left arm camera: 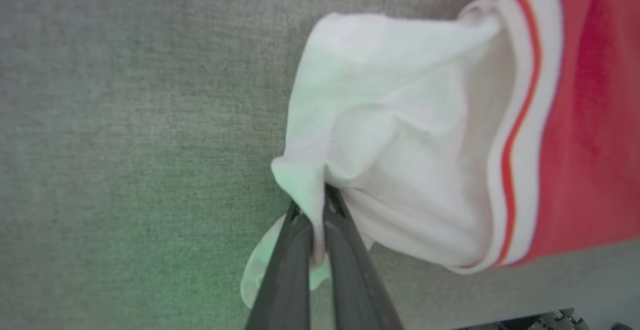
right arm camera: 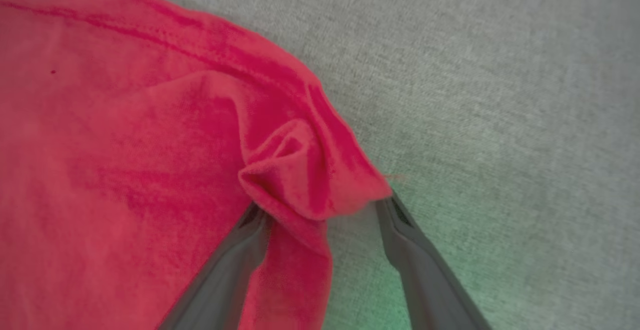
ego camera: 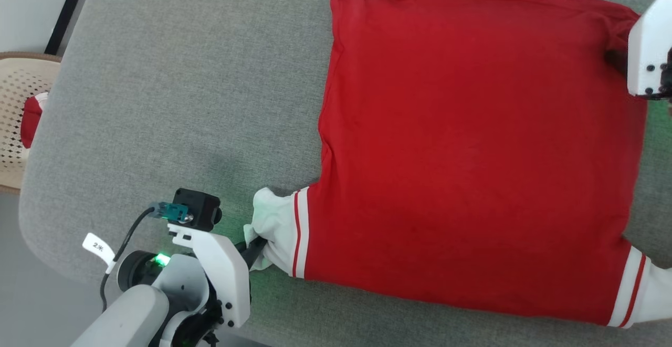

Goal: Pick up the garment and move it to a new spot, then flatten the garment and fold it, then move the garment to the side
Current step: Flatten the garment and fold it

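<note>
The robot's grippers are at the white cuff and the diagonally [ego camera: 619, 37] opposite hem corner, so I expect the garment [ego camera: 475, 148] to fold over on itself when the robot carries it.
The garment [ego camera: 472, 147] lies spread nearly flat on the grey padded surface [ego camera: 173, 95], bright red with white striped cuffs at its near corners. My left gripper [ego camera: 256, 247] is at the near left corner, shut on the white cuff [left arm camera: 400, 120]; its two dark fingers [left arm camera: 345, 250] pinch a fold of that cuff. At the far right corner, below the right arm's white housing [ego camera: 648, 42], my right gripper [right arm camera: 320, 207] stands open. Its fingers straddle a bunched red corner fold [right arm camera: 300, 170] that rests between them.
A beige lattice basket [ego camera: 18, 84] stands off the surface's left edge with a red-and-white cloth [ego camera: 31, 118] in it. Bare grey padding stretches left of the garment. The surface's rounded near-left edge drops to the floor [ego camera: 31, 305].
</note>
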Controlling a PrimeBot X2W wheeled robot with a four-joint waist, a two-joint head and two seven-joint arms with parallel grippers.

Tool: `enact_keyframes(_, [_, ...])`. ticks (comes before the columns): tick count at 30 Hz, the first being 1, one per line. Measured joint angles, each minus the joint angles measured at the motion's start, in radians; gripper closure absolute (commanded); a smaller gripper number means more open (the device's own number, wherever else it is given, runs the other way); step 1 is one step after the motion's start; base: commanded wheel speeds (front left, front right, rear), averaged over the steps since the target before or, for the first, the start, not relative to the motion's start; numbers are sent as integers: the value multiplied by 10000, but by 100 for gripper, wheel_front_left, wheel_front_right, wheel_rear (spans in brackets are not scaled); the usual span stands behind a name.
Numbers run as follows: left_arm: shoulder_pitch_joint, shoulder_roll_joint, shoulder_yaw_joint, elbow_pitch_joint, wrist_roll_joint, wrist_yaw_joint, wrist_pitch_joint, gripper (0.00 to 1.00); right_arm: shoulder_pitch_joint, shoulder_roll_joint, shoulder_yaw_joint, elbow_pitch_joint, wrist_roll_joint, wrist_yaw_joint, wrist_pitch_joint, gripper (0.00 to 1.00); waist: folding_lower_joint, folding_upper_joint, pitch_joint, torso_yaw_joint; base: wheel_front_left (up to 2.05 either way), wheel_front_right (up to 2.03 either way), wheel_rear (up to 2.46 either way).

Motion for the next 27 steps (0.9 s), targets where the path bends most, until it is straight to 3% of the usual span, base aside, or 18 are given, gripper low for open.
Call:
enact_keyframes(1, [-36, -23, -19, 63, -2, -35, -27, 100, -114, -31, 153, 138, 82, -27, 180, 61, -1, 1, 2, 16, 0, 0, 0])
enact_keyframes(2, [-43, -56, -19, 113, -4, -61, -65, 100, -180, -81, 303, 196, 157, -25, 242, 100, 0, 1, 4, 9, 0, 0, 0])
enact_keyframes(8, [-63, -82, 59, 378, -84, -128, -236, 100, -226, -169, 748, 284, 347, 12, -270, 100, 0, 1, -54, -201, 0, 0, 0])
enact_keyframes(12, [-11, 102, 226, 474, -121, -105, -311, 100, 123, -466, 1430, -316, 886, 12, -472, 100, -1, 1, -207, -555, 0, 0, 0])
enact_keyframes(20, [181, 738, 631, 372, -132, 192, -368, 100, 1796, -1384, 2176, -2821, 2625, 8, -226, 100, 0, 0, -620, -1548, 0, 0, 0])
enact_keyframes(27, [450, 1241, 901, 173, -186, 376, -395, 100, 4110, -1739, 1664, -5369, 3427, 8, -52, 100, 0, 0, -1020, -2443, 0, 0, 0])
